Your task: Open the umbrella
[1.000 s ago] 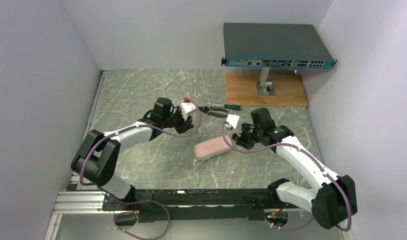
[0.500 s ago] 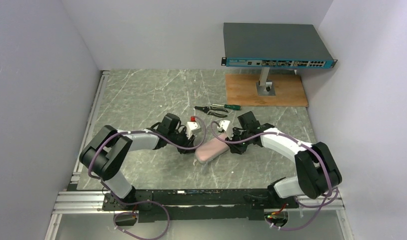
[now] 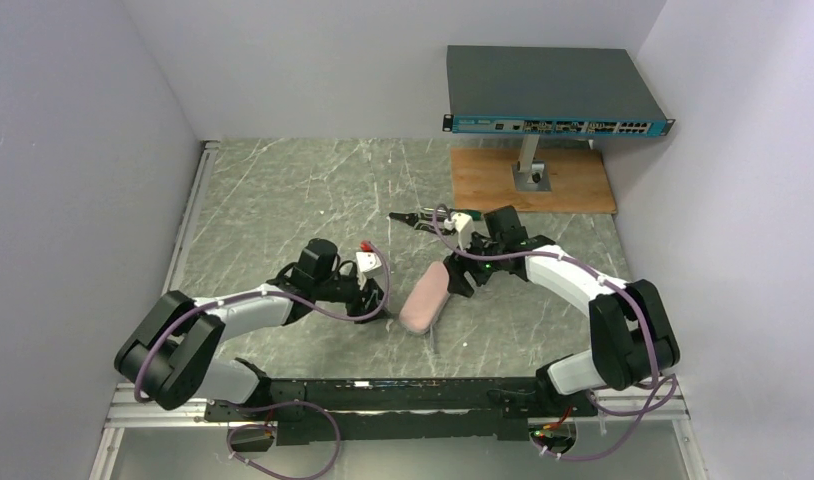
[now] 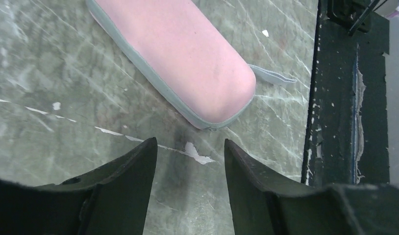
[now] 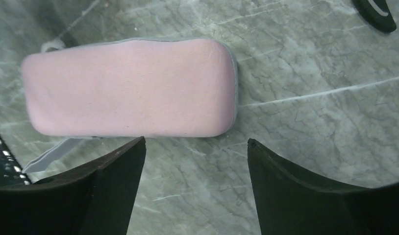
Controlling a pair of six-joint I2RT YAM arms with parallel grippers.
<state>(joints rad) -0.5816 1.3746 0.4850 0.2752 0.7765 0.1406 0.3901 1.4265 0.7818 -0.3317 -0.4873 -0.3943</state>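
Observation:
The umbrella lies free and its small tab is beyond the ends of my left gripper's fingers, so my right gripper should hold the umbrella (image 3: 433,291) steady while my left gripper pinches the tab.
The umbrella (image 3: 424,297) lies on the marble table in a plump pink case with grey edging and a thin grey strap. It points diagonally from near left to far right. My left gripper (image 3: 379,304) sits low just left of its near end, open. In the left wrist view the umbrella's rounded end (image 4: 187,58) lies a little beyond the empty left gripper (image 4: 190,147). My right gripper (image 3: 460,279) is beside the far end, open. In the right wrist view the umbrella (image 5: 129,88) lies crosswise just past the right gripper (image 5: 196,144), which holds nothing.
Pliers and a green-handled screwdriver (image 3: 430,217) lie behind the right gripper. A network switch (image 3: 553,95) stands on a post over a wooden board (image 3: 533,182) at the back right. The black base rail (image 4: 344,98) runs along the near edge, and walls close in on both sides.
Both grippers came down to the umbrella, then opened wider and drew slightly back. The umbrella has turned from lying almost crosswise to a steeper diagonal.

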